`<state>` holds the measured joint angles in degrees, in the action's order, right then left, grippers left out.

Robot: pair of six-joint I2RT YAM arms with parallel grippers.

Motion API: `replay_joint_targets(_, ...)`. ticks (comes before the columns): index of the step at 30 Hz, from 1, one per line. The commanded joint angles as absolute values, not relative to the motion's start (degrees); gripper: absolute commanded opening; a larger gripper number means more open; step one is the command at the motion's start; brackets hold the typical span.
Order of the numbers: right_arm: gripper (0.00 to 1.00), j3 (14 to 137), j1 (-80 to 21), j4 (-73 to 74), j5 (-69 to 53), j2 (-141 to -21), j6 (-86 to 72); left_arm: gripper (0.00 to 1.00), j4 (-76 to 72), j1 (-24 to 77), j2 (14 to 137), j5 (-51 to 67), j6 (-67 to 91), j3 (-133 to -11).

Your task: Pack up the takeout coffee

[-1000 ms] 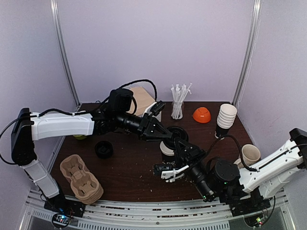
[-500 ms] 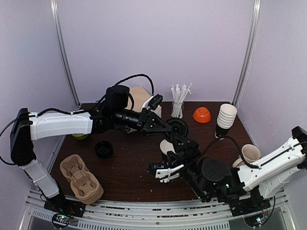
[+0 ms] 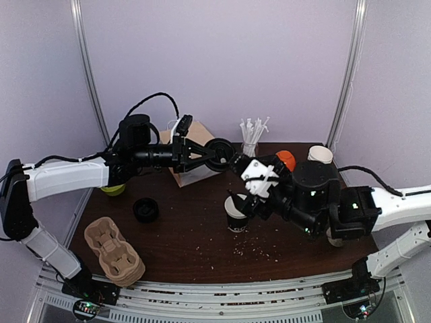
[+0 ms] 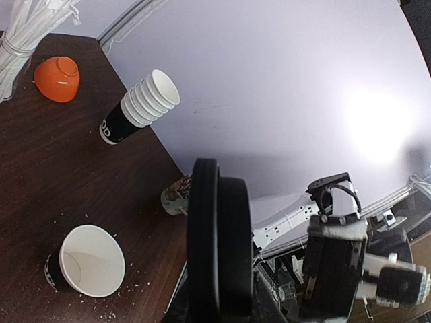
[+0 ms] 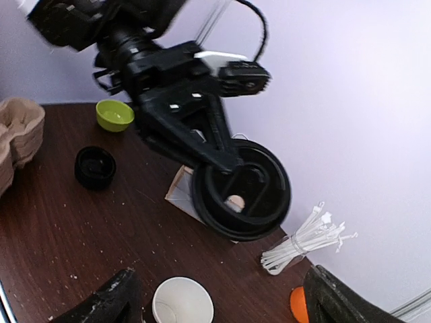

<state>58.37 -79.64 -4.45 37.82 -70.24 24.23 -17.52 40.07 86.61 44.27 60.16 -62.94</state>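
Next, my right gripper grabs the lid's free edge [image 3: 233, 151] and lowers it onto the cup: the lid [image 3: 219, 156] hangs steeply tilted from my left gripper, above the open cup.
The takeout coffee cup [image 3: 236, 215], black outside and white inside, stands upright with its top open in the middle of the table; it also shows in both wrist views [image 4: 84, 262] [image 5: 183, 301]. Its black lid [image 3: 222, 155] hangs in the air behind and above the cup, with my left gripper [image 3: 213, 153] shut on it. The left wrist view shows the lid [image 4: 219, 249] edge on; the right wrist view shows its top [image 5: 241, 190]. My right gripper [image 3: 254, 185] hovers just right of and above the cup, open [image 5: 221, 286], with nothing between its fingers.
A paper bag [image 3: 192, 176] stands behind the lid. Straws in a glass [image 3: 249, 145], an orange bowl [image 3: 286, 160] and a stack of white cups [image 3: 320, 155] line the back right. At left are a green bowl [image 3: 113, 190], a second black lid [image 3: 145, 210] and pulp cup carriers [image 3: 114, 250].
My right gripper opened, let go of the lid and rose up and back to the right. My left arm drew the lid up and to the left, away from the cup.
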Motion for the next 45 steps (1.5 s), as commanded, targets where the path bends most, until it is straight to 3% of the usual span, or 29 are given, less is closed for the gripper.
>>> replay_joint_targets(1,0.89,60.0,-68.8,-0.5,19.7,-64.2,-1.8,0.11,-22.0,39.8,84.0,43.3,58.3,-60.3)
replay_joint_targets(5,0.94,56.4,-58.3,-5.6,7.3,-60.4,-14.3,0.11,-23.6,39.8,83.3,45.6,56.3,-57.9)
replay_joint_targets(9,0.92,58.2,-47.6,-3.2,-8.8,-62.9,-24.5,0.11,-28.5,40.3,84.0,48.9,57.2,-55.4)
replay_joint_targets(17,0.88,54.2,-39.6,-14.1,-34.0,-67.3,-39.0,0.10,-33.3,42.1,86.8,53.2,56.6,-55.3)
replay_joint_targets(23,0.88,54.1,-39.5,-16.3,-37.6,-70.6,-42.3,0.11,-33.5,42.5,88.5,54.6,56.2,-56.8)
replay_joint_targets(35,0.77,54.2,-39.5,-17.5,-42.3,-76.9,-45.4,0.11,-33.4,43.4,90.8,55.0,56.3,-58.8)
replay_joint_targets(45,0.53,52.1,-39.5,-21.1,-44.1,-77.3,-48.3,0.16,-34.0,43.9,92.7,54.4,57.0,-59.1)
